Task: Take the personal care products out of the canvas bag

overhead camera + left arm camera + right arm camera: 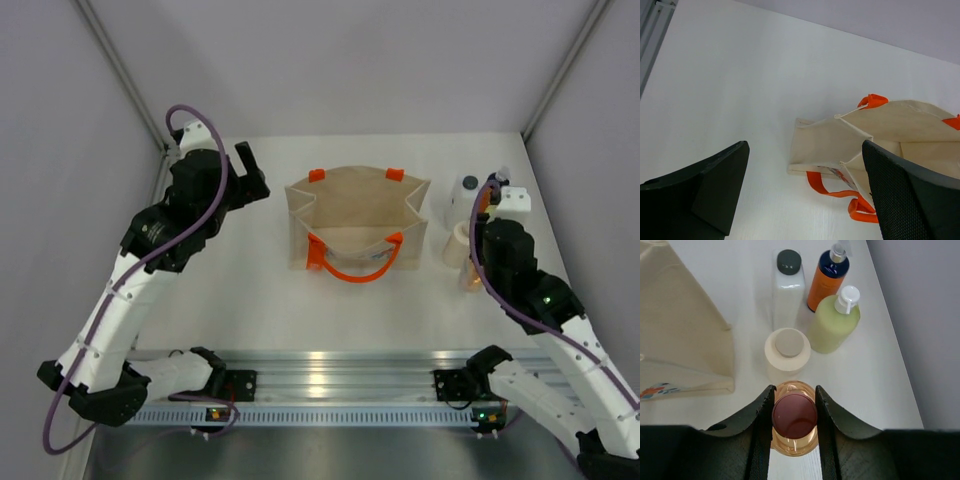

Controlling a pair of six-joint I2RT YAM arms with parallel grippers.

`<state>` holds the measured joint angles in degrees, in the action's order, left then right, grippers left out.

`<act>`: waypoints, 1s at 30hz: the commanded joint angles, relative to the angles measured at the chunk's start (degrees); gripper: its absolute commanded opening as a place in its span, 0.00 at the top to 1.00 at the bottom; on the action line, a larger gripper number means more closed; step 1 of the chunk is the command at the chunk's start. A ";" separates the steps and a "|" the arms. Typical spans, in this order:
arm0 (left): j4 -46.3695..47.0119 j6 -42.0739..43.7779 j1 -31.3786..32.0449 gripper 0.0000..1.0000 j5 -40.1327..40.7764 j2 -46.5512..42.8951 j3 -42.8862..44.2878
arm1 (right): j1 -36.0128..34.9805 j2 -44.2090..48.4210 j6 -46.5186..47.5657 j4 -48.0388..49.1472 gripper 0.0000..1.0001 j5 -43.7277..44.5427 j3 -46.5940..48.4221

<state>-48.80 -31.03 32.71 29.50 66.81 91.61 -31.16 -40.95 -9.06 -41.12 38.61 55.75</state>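
The spot before the yellow-green bottle is open, and my right gripper has the amber bottle upright. It should go there next and let go once the amber bottle stands.
The canvas bag stands open mid-table with orange handles; no bottle shows in it. It also shows in the left wrist view and the right wrist view. My right gripper is shut on the pink cap of the slim amber bottle, which is upright right of the bag. Beyond it stand the cream cylinder, the yellow-green bottle, the white bottle and the orange bottle. My left gripper is open and empty, left of the bag and apart from it.
The bottles cluster near the table's right edge and the grey side wall. A metal rail with both arm bases runs along the near edge. White table lies left of the bag.
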 commanded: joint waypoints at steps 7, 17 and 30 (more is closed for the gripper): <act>-4.46 5.71 -0.19 0.01 3.11 -2.82 -1.96 | 21.30 3.68 0.96 23.09 1.00 -11.34 -7.40; -5.26 6.94 -0.28 0.01 3.81 -4.49 -4.07 | 41.07 -2.28 3.00 39.51 1.00 -28.75 -11.71; -5.26 8.35 -0.19 0.01 5.84 -3.61 -3.72 | 44.52 -10.82 8.17 52.90 1.00 -36.24 -15.23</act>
<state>-54.24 -23.90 32.71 33.50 63.48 87.61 12.51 -52.42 -3.09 -3.79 4.12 39.38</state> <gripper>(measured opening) 0.985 0.335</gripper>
